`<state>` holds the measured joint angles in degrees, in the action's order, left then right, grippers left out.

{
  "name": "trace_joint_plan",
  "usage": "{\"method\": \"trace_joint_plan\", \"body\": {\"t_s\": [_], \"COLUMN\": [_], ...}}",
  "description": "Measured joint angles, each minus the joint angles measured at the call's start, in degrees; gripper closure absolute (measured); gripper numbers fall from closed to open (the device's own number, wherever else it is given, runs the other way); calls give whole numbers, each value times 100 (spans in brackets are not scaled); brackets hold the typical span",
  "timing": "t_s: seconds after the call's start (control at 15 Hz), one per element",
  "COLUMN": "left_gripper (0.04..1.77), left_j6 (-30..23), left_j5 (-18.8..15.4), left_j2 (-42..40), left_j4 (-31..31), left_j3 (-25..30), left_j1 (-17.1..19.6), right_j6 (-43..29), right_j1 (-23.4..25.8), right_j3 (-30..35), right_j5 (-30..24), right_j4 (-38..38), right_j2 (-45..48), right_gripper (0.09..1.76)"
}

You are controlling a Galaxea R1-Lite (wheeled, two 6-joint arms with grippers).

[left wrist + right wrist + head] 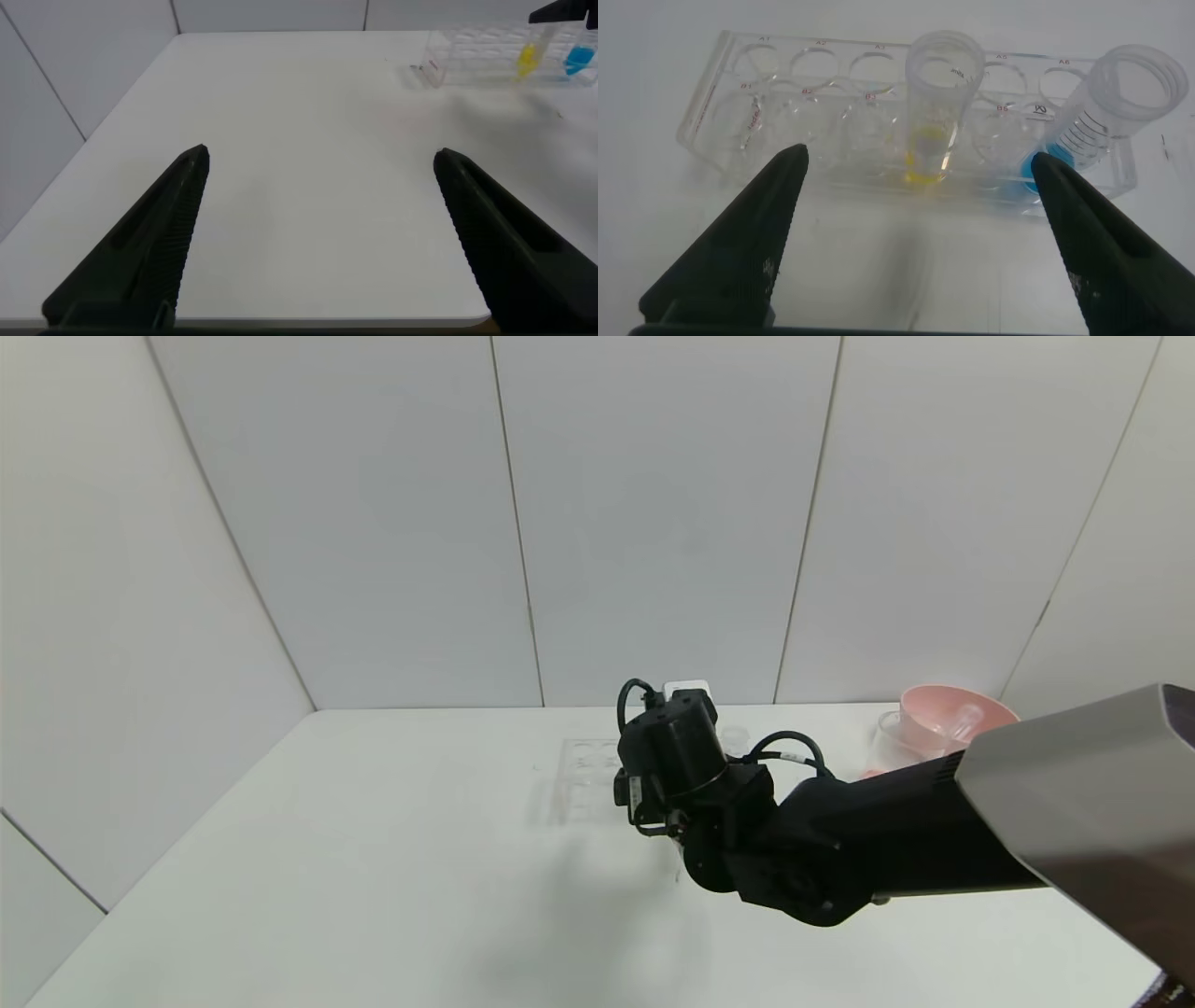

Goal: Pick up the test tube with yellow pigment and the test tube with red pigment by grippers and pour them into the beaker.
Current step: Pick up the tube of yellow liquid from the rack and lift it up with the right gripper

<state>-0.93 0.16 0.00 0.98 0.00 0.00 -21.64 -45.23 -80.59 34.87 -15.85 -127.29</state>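
When I lift the test tube with yellow pigment (935,112), it should slide straight out and leave the rack in place: its sides (958,121) run straight.
The test tube with yellow pigment (938,112) stands upright in a clear tube rack (719,112). My right gripper (917,163) is open and empty, hovering just in front of it with the tube centred between the jaws. In the head view the right wrist (672,751) covers the tubes above the rack (583,770). The yellow tube also shows far off in the left wrist view (528,61). The test tube with red pigment is not in view. The clear beaker (892,742) stands at the back right, partly behind my right arm. My left gripper (320,159) is open and empty over bare table.
A tube with blue liquid (1116,107) leans in the rack just beside the yellow one; it also shows in the left wrist view (579,61). A pink bowl (943,719) stands next to the beaker. White walls close the table at the back and left.
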Motion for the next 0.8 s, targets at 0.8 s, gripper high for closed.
{"method": "trace_joint_plan", "body": {"t_s": [0.8], "left_gripper": [9], "left_j6": [-2], "left_j5": [0], "left_j2": [0], "left_j4": [0], "left_j3": [0], "left_j1": [0], "right_j6": [152], "right_j1": [361], "right_j3": [-1097], "right_j5": [-11], "right_j4": [17], "right_j2": [-824], "right_gripper": [14]}}
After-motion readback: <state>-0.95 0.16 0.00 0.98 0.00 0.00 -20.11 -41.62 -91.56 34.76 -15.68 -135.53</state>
